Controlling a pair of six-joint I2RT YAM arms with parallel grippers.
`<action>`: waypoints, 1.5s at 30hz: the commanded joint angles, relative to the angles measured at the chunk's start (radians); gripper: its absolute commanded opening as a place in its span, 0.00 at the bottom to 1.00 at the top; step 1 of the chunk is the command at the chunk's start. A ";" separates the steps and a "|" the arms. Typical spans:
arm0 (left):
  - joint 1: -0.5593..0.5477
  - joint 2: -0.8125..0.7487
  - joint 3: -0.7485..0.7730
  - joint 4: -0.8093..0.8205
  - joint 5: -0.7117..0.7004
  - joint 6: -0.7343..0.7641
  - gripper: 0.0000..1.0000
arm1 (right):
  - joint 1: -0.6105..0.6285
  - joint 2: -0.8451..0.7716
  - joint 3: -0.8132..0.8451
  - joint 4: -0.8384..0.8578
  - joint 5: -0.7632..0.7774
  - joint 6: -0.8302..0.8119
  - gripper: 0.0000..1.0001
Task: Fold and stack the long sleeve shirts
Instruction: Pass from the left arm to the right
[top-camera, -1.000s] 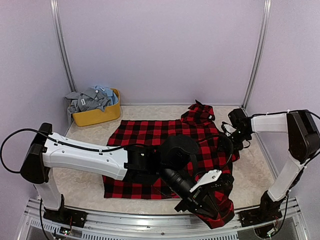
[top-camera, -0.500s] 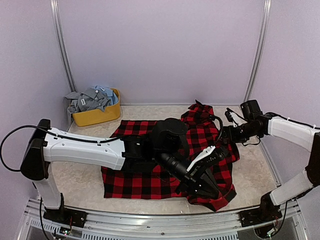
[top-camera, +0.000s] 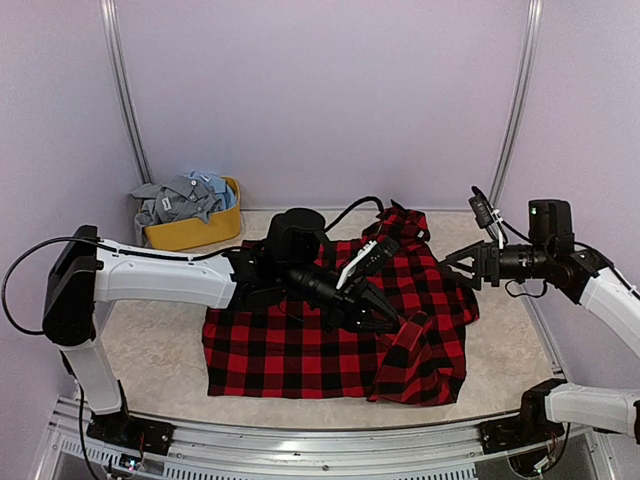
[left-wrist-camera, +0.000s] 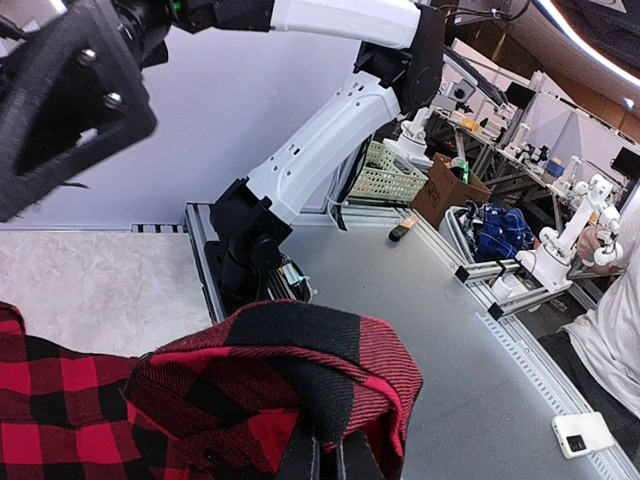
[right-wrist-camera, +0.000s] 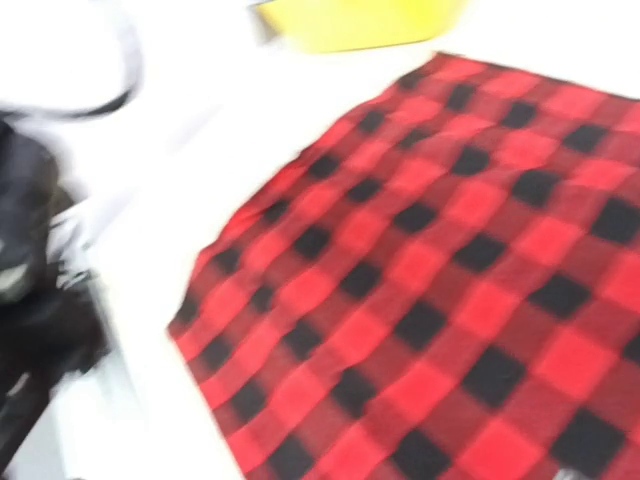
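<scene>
My right gripper will draw the raised fold (top-camera: 411, 328) out into a long piece of flannel when it carries the fold up and outward, because the fold rises from loose, rumpled flannel (top-camera: 424, 374).
The red-and-black check flannel shirt (top-camera: 300, 340) lies spread on the table, its right part rumpled and partly doubled over. My left gripper (top-camera: 398, 322) reaches across it from the left, shut on a raised fold of that flannel (left-wrist-camera: 300, 370); its fingertips (left-wrist-camera: 300, 462) pinch the cloth at the bottom of the left wrist view. My right gripper (top-camera: 462, 267) hovers open beside the shirt's right edge, holding nothing. The blurred right wrist view shows the flannel (right-wrist-camera: 450, 280) and the tub, not its fingers. More shirts, grey and pale blue (top-camera: 185, 197), are heaped in the tub.
A yellow plastic tub (top-camera: 195, 232) stands at the back left corner, also in the right wrist view as the tub (right-wrist-camera: 360, 25). The beige tabletop (top-camera: 160, 360) is bounded by a metal rail (top-camera: 300, 440) at the front and walls behind.
My left gripper has carried the flannel's fold from the near right corner up and back toward the middle. The right gripper has opened, let go of the shirt and drawn away to the right.
</scene>
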 joint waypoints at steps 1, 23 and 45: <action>0.043 0.009 -0.033 0.111 0.083 -0.036 0.00 | 0.001 -0.029 -0.094 0.094 -0.237 0.009 0.98; 0.090 0.024 -0.017 0.095 0.142 -0.043 0.01 | 0.313 0.047 -0.196 0.398 -0.227 -0.037 0.92; 0.107 0.014 -0.038 0.118 0.143 -0.058 0.01 | 0.369 0.019 -0.208 0.390 -0.178 -0.019 0.28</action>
